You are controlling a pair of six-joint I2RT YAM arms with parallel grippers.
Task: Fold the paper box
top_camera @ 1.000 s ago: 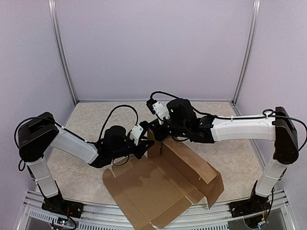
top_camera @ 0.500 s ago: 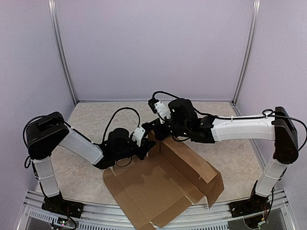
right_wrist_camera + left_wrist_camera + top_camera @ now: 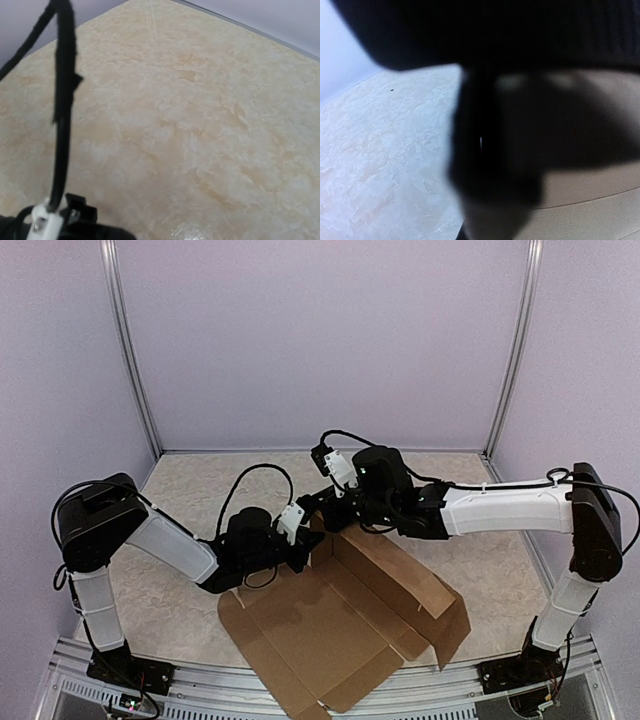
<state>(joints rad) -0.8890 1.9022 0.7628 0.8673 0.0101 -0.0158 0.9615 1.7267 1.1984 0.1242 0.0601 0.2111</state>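
Note:
Both grippers crowd the slanted paper box's back corner (image 3: pixel 321 547), so my left gripper should hold that corner while my right gripper moves to the raised side's far end (image 3: pixel 438 599).
The paper box (image 3: pixel 330 625), plain brown cardboard, lies partly opened at the table's front, with its back wall raised and a side flap standing at the right. My left gripper (image 3: pixel 313 545) is shut on the small upright flap at the box's back left corner. In the left wrist view my right gripper's dark blurred fingers (image 3: pixel 490 165) fill the middle, with the paper box (image 3: pixel 600 210) behind them. My right gripper (image 3: pixel 335 518) hangs just above that same corner, shut; its fingers are outside the right wrist view, which shows mostly the table (image 3: pixel 200 125).
Purple walls and metal posts (image 3: pixel 130 350) enclose the marbled table (image 3: pixel 190 490). The box's front edge reaches the metal rail (image 3: pixel 200 695) by the arm bases. A black cable (image 3: pixel 62 100) and the left arm's wrist (image 3: pixel 50 225) cross the right wrist view.
My left arm has pushed right to the box's back left flap and its fingers have closed there. The box has shifted slightly. The right arm has barely moved.

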